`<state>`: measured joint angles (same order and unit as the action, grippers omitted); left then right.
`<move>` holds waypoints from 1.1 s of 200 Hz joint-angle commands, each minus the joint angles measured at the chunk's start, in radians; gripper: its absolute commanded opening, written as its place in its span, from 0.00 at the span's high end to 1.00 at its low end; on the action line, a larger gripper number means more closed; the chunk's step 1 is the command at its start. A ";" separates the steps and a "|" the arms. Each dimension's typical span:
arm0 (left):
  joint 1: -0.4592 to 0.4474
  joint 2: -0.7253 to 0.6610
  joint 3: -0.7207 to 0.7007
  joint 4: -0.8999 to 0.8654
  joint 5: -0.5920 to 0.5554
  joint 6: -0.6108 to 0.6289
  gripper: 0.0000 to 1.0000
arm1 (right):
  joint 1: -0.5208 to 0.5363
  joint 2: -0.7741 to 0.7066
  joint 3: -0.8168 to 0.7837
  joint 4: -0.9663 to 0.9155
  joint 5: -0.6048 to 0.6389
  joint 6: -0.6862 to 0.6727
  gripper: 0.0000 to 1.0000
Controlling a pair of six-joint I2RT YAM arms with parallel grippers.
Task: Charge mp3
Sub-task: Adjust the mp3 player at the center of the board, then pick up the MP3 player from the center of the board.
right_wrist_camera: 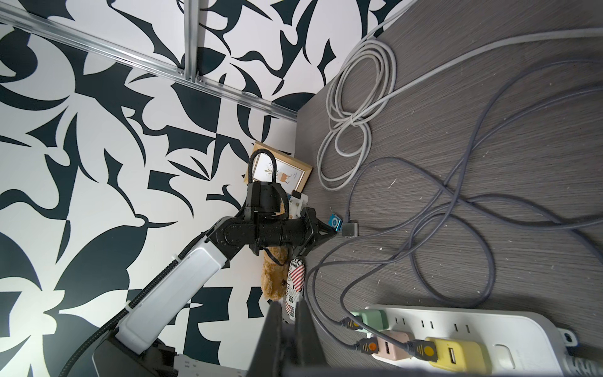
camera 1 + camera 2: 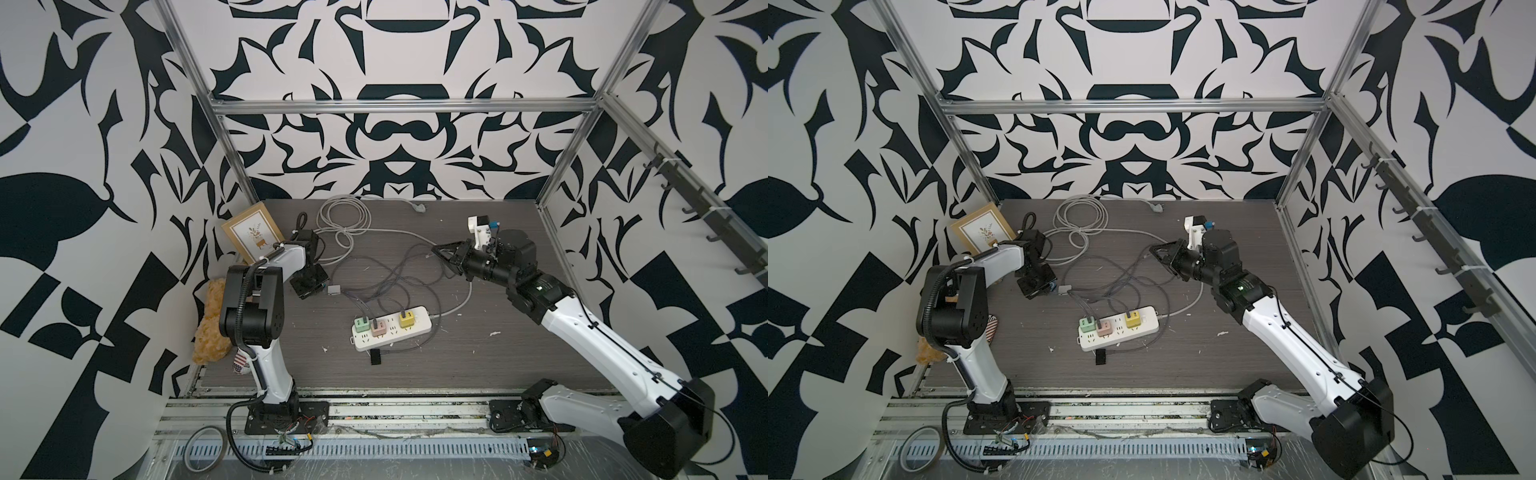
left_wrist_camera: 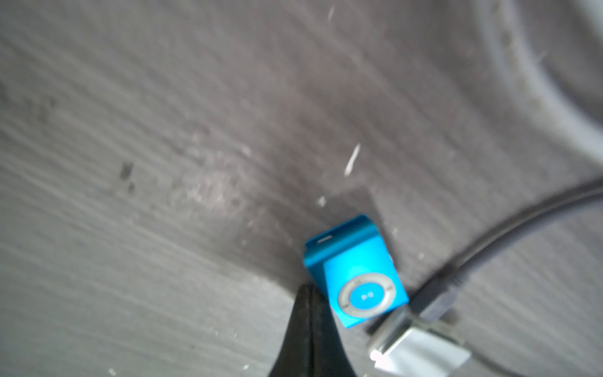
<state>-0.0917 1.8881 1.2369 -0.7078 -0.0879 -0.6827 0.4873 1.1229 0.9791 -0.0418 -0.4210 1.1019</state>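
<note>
The mp3's edge is next to my left gripper's closed fingers. My left gripper should nudge the mp3 outward next, then open and go around both sides of the blue body before it lifts the mp3.
The mp3 is a tiny bright-blue square with a pale control ring, lying on the dark wood table. My left gripper is shut, its two black fingers pressed together with nothing between them. Its tip rests right beside the mp3's edge. A silver cable connector lies against the mp3's other side. The right wrist view shows the mp3 just past the left gripper. My right gripper hangs shut and empty above the tangled grey cables, well away from the mp3.
A white power strip at mid-table carries green, pink and yellow charger cubes with cables plugged in. A small black device lies in front of it. Coiled pale cable, picture frame and plush toy sit at the left.
</note>
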 commanded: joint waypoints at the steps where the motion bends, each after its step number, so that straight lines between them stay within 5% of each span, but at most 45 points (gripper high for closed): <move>1: 0.003 0.053 0.048 -0.025 -0.050 0.005 0.96 | -0.004 -0.029 0.012 0.037 0.013 -0.010 1.00; 67: -0.009 0.045 0.121 -0.072 -0.075 0.016 0.94 | -0.004 -0.024 0.009 0.031 -0.003 -0.006 1.00; 98: -0.014 -0.043 0.050 -0.072 -0.035 0.028 0.46 | -0.004 -0.025 0.002 0.039 -0.005 -0.010 1.00; 121: -0.017 -0.061 0.036 -0.061 -0.016 -0.007 0.31 | -0.004 -0.015 -0.003 0.060 -0.012 -0.004 1.00; 220: -0.056 0.129 0.251 -0.114 0.015 0.034 0.33 | -0.004 -0.041 -0.020 0.060 -0.018 -0.001 1.00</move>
<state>-0.1402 1.9636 1.4384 -0.7532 -0.0696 -0.6811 0.4858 1.1179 0.9646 -0.0319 -0.4351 1.1034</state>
